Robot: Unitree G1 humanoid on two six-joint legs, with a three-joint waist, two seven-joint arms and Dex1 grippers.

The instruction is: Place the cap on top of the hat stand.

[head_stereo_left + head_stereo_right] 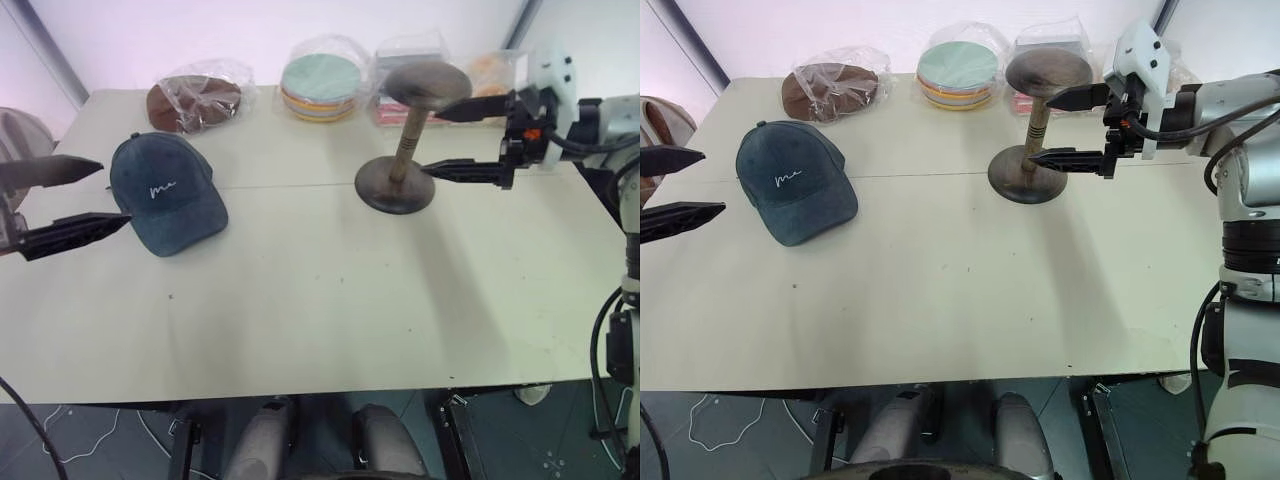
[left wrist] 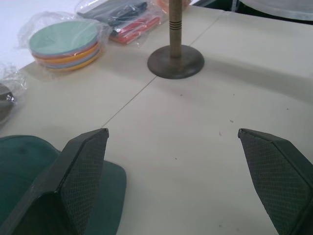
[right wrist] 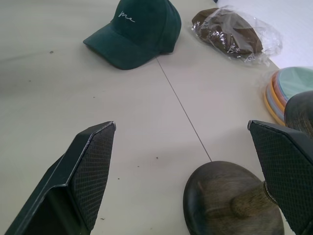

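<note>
The dark teal cap (image 1: pixel 168 194) will hold its open dome shape when the robot picks it up by its rim, because the cap's top (image 1: pixel 155 165) stands full and round on its own.
The dark teal cap (image 1: pixel 165 195) lies on the left of the table (image 1: pixel 320 310), brim toward the front, with white script on its front. My left gripper (image 1: pixel 715 181) hovers open just left of the cap, nothing between its fingers; the cap's brim (image 2: pixel 58 186) sits by one finger in the left wrist view. The bronze hat stand (image 1: pixel 405 140) rises at the back right, with its domed top bare. My right gripper (image 1: pixel 428 140) is open right beside the stand's post, not touching it. The stand's base (image 3: pixel 230 200) lies on the table below the right fingers.
Plastic-wrapped stacks line the table's far edge: brown discs (image 1: pixel 195 100), pastel discs (image 1: pixel 320 88), and further packets (image 1: pixel 490 70) behind the stand. A seam (image 1: pixel 290 185) runs across the table. The front edge lies near me.
</note>
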